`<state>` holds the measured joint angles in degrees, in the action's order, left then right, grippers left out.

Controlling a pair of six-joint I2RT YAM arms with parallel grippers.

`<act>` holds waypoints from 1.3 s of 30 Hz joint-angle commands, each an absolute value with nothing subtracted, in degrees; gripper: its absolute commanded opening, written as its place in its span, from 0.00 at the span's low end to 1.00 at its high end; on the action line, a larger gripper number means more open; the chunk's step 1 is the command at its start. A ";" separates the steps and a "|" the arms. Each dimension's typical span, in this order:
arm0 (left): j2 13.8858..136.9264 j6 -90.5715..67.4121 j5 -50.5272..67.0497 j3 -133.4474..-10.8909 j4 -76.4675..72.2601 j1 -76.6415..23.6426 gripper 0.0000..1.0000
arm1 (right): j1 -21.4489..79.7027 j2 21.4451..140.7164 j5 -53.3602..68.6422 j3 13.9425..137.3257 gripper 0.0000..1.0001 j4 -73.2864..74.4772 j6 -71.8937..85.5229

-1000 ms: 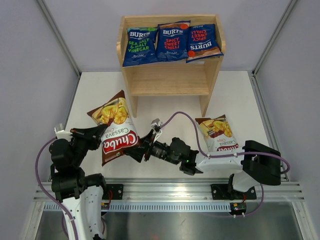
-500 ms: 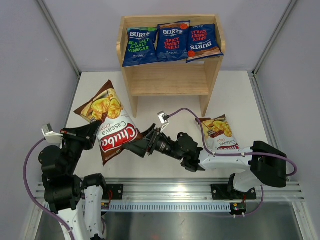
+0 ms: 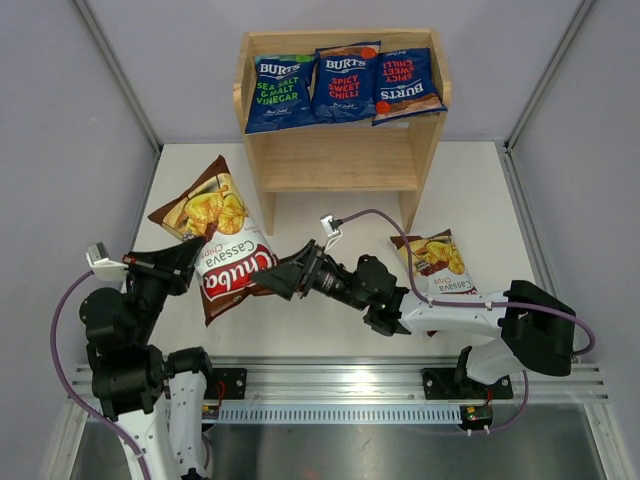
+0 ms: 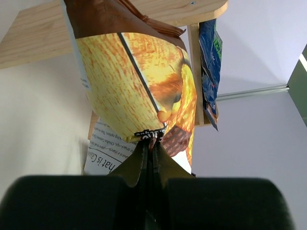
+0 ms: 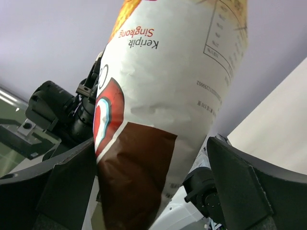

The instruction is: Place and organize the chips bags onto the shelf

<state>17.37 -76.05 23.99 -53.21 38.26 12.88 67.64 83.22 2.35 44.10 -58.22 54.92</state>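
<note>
My left gripper is holding the Chuba bag tilted by its side seam (image 3: pixel 207 236), so next my right gripper grabs the bag's brown bottom corner (image 3: pixel 259 284) before I shelve it.
My left gripper (image 3: pixel 190 264) is shut on the side seam of a brown-and-white Chuba chips bag (image 3: pixel 225 250) and holds it tilted above the table's left. The left wrist view shows the pinch (image 4: pixel 152 140) on the bag (image 4: pixel 139 81). My right gripper (image 3: pixel 282 281) stands open at the bag's lower right. In the right wrist view its fingers (image 5: pixel 62 187) straddle the bag's brown bottom end (image 5: pixel 144 163), with a gap on the right side. A second Chuba bag (image 3: pixel 440 266) lies flat on the table. Three blue Burts bags (image 3: pixel 343 84) lie on the shelf's (image 3: pixel 340 160) top tier.
The shelf's lower tier (image 3: pixel 335 172) holds nothing. Grey enclosure walls (image 3: pixel 70 150) flank the white table (image 3: pixel 470 190). A purple cable (image 3: pixel 370 225) arcs over the right arm. The shelf's wooden edge (image 4: pixel 192 9) and a blue bag (image 4: pixel 209 62) show behind the held bag.
My right gripper is open wide and about to take hold of the Chuba bag. The left arm has swung the bag up and to the left.
</note>
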 commanded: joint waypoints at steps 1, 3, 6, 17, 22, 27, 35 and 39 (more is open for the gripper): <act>16.61 -75.23 28.30 -51.69 27.44 12.22 0.00 | 66.71 80.60 -2.02 47.72 0.99 -53.81 57.57; 15.91 -75.32 29.26 -50.37 25.23 12.04 0.00 | 66.53 79.98 -3.51 48.25 0.99 -51.69 58.18; 15.12 -75.85 29.70 -48.96 23.48 11.87 0.00 | 66.09 80.15 -3.34 50.00 0.94 -46.94 59.85; 15.38 -77.61 31.99 -44.65 17.58 11.87 0.08 | 66.09 81.30 9.39 46.41 0.26 -60.46 50.73; 15.47 -76.38 32.34 -45.17 17.40 11.87 0.60 | 66.09 78.67 10.29 43.95 0.10 -59.60 43.43; 15.47 -74.27 31.12 -46.14 21.09 11.87 0.91 | 66.01 76.12 9.23 41.23 0.08 -58.45 42.54; 14.77 -58.91 16.18 -51.24 37.07 11.87 0.99 | 63.91 68.40 4.23 32.53 0.09 -54.76 45.26; 15.20 -50.55 14.85 -51.51 38.41 11.95 0.99 | 61.71 63.91 1.32 28.22 0.09 -52.83 47.46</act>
<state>15.38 -60.10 18.68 -49.58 36.14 12.03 63.57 68.42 5.23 29.28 -50.04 46.37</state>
